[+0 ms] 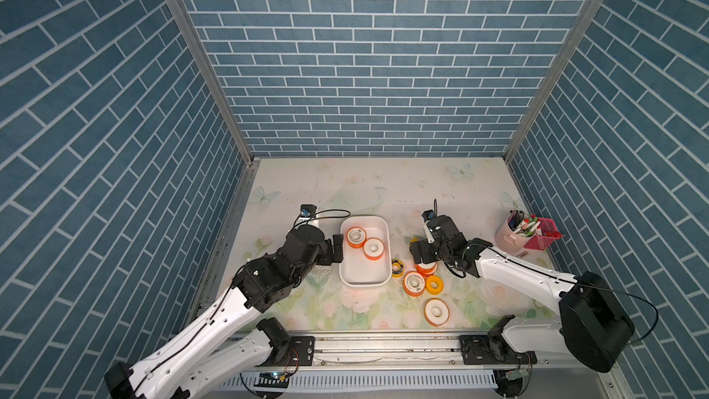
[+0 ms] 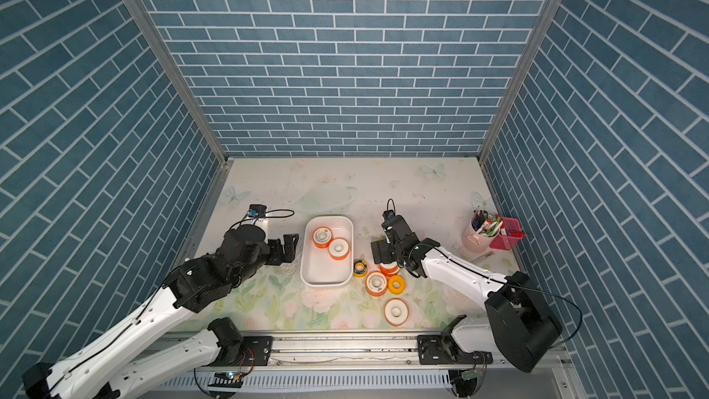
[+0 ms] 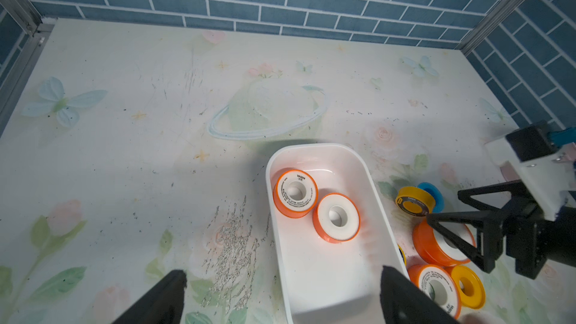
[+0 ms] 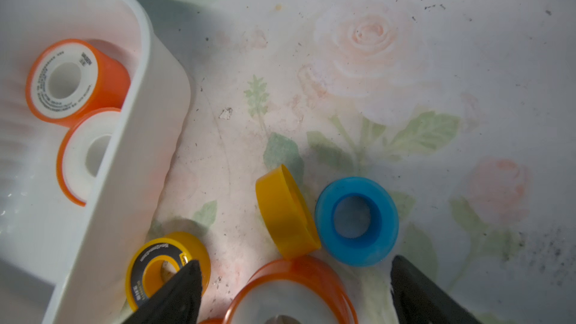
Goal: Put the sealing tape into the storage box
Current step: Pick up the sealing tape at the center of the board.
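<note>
The orange roll (image 1: 426, 269) is on the other side of the storage box from my left gripper, so next my right gripper picks it up and puts it in the box's empty end (image 1: 356, 268).
The white storage box (image 1: 363, 283) sits mid-table and holds two orange sealing tape rolls (image 1: 356, 237) (image 1: 373, 248). My left gripper (image 1: 337, 249) is open at the box's left wall, and in the left wrist view its fingers straddle that wall (image 3: 283, 271) with nothing held. My right gripper (image 1: 427, 257) is open, its fingers to either side of an orange roll (image 4: 290, 294) lying on the table right of the box. Around it lie a yellow-black roll (image 4: 168, 263), a yellow roll on edge (image 4: 285, 213) and a blue roll (image 4: 357, 221). Nearer the front are an orange roll (image 1: 414, 282), a yellow one (image 1: 434, 284) and another orange one (image 1: 436, 312).
A round pen cup (image 1: 512, 234) and a pink mesh basket (image 1: 543, 237) stand at the right edge. Blue brick walls close in three sides. The arms' rail (image 1: 383, 351) runs along the front.
</note>
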### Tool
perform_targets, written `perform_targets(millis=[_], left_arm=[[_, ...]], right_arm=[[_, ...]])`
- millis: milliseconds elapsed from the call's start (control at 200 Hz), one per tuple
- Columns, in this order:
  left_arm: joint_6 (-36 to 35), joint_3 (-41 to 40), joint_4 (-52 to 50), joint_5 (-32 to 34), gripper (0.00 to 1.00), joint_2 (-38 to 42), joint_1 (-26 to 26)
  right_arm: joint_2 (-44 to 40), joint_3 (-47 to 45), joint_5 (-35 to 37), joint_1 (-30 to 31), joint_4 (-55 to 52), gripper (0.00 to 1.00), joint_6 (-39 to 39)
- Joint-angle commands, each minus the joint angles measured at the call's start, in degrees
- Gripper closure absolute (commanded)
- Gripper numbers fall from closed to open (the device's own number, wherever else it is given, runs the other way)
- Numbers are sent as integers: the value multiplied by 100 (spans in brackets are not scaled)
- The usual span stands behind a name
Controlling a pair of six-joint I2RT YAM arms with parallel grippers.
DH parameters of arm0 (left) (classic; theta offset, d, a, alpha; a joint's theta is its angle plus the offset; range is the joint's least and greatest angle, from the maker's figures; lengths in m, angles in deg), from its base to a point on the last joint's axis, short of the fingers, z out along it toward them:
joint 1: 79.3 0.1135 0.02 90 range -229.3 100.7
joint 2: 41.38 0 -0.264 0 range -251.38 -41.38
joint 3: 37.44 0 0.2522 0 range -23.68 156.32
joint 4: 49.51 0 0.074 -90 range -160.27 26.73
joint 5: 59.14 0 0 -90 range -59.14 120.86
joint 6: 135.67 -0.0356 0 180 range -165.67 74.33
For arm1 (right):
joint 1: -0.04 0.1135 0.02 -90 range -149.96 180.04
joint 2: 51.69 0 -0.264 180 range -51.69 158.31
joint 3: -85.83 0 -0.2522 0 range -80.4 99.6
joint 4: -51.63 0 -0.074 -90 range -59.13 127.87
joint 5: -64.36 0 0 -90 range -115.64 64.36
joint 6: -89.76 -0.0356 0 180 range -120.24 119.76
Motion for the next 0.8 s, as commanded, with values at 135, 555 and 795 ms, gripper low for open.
perform_targets(millis=[135,555,795], left_arm=[[-19,-119,-17,282,0,39,39],[15,-130,-44,340,0,-257,39],[-1,-130,-35,313,0,-232,39]], right_arm=[[166,119,434,336,-414,4,-113],[383,-95,549,543,-513,14,-283],[457,-208,475,599,-428,26,-343]])
